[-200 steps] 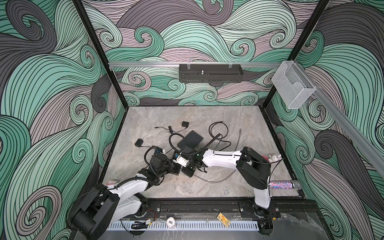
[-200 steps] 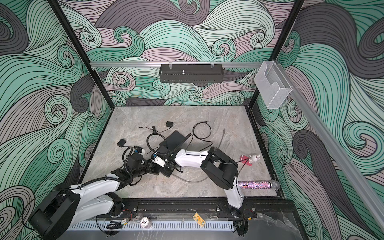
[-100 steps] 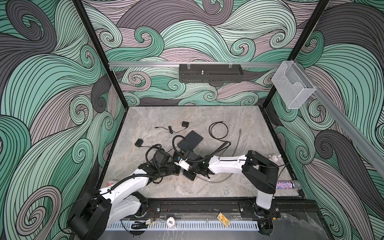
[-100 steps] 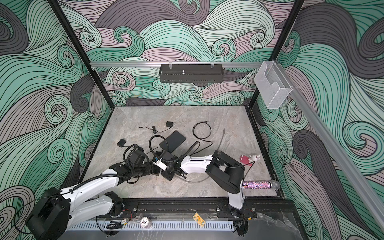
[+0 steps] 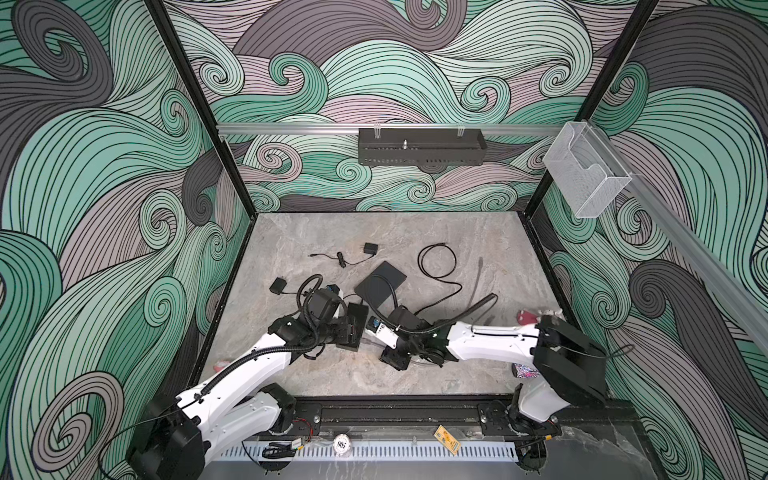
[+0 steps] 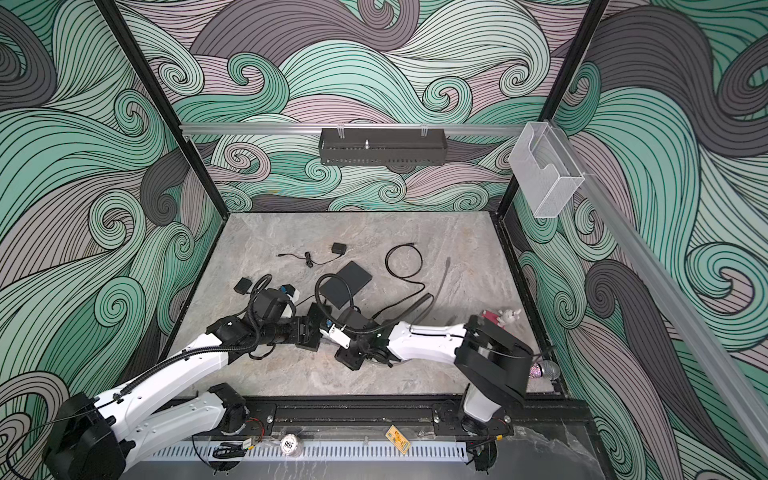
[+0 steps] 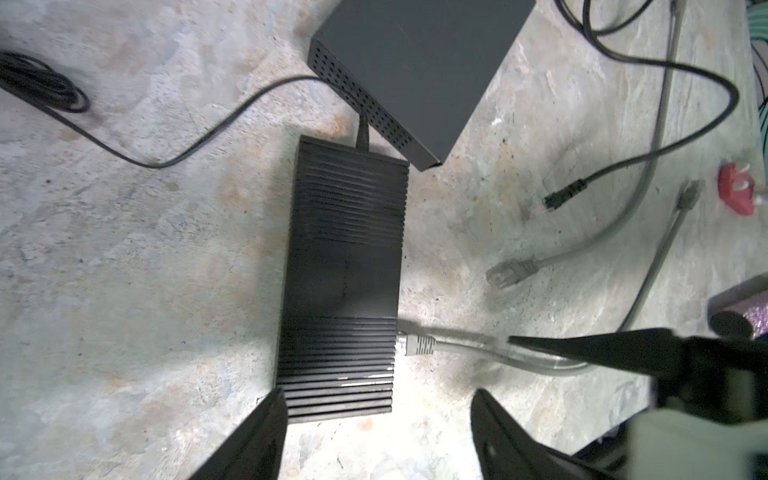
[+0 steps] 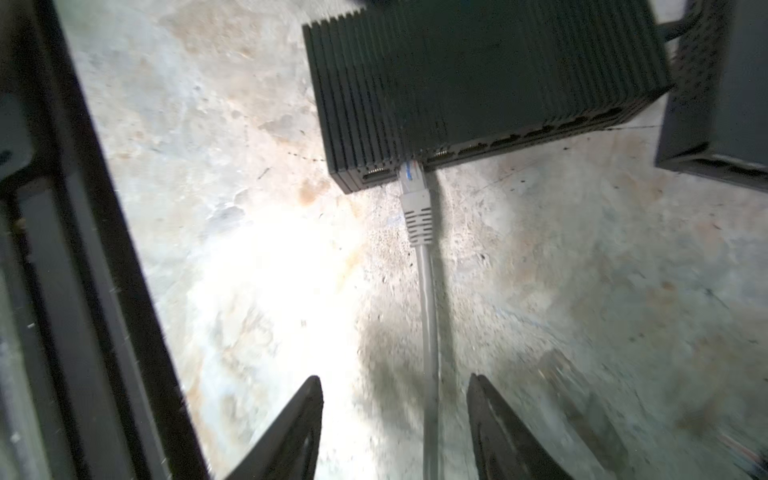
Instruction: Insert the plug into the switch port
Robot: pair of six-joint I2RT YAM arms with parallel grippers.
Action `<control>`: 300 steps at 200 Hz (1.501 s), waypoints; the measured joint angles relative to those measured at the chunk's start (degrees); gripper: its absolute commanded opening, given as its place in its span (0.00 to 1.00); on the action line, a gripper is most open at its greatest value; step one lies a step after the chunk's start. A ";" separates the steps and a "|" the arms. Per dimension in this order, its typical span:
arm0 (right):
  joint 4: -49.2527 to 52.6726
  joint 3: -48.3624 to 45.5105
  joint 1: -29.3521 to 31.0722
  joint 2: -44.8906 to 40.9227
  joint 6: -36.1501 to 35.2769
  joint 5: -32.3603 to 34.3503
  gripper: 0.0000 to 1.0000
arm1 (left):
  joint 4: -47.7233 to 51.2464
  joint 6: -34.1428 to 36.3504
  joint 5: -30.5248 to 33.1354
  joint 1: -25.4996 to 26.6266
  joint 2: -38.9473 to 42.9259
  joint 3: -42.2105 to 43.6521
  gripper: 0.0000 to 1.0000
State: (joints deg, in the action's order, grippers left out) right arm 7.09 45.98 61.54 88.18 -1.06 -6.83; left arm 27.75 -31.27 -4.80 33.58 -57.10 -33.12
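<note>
The grey plug (image 8: 412, 176) sits shallow in the switch's port, so next my left gripper clamps the switch's near end (image 7: 337, 398) before my right gripper pushes the plug in.
The switch (image 7: 340, 270) is a black ribbed box lying flat on the stone table, also seen in the right wrist view (image 8: 478, 83) and in a top view (image 5: 356, 326). The grey plug (image 8: 415, 203) sits in one port on the switch's side, and its grey cable trails away; the left wrist view shows the plug (image 7: 419, 345) too. My left gripper (image 7: 378, 392) is open, its fingers standing either side of the switch's near end. My right gripper (image 8: 395, 378) is open too, with the cable running loose between its fingers.
A larger flat black box (image 5: 380, 282) lies just behind the switch. Black cables (image 5: 436, 259), a loose grey plug (image 7: 509, 274), two small black adapters (image 5: 370, 248), a red toy (image 5: 525, 316) and a glittery cylinder (image 5: 525, 371) lie around.
The right gripper has opened off the plug and drawn back along the cable. The left gripper has opened wider around the switch. Both arms have shifted a little.
</note>
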 measured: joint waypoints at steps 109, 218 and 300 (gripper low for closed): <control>0.39 -2.62 -4.52 -6.47 3.65 -2.10 0.78 | 0.17 0.55 1.66 2.93 -16.02 -0.74 0.82; 0.33 4.50 -4.61 5.27 -1.38 -8.04 0.64 | 0.04 2.16 2.38 3.19 -16.04 -0.50 0.66; -0.96 8.59 -4.50 15.02 -9.11 -9.73 0.27 | 0.17 3.85 2.82 3.19 -16.37 -0.90 0.54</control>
State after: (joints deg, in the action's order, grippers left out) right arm 6.13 54.57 57.04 103.20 -10.17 -16.56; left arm 27.92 -27.42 -1.98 36.77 -73.47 -34.02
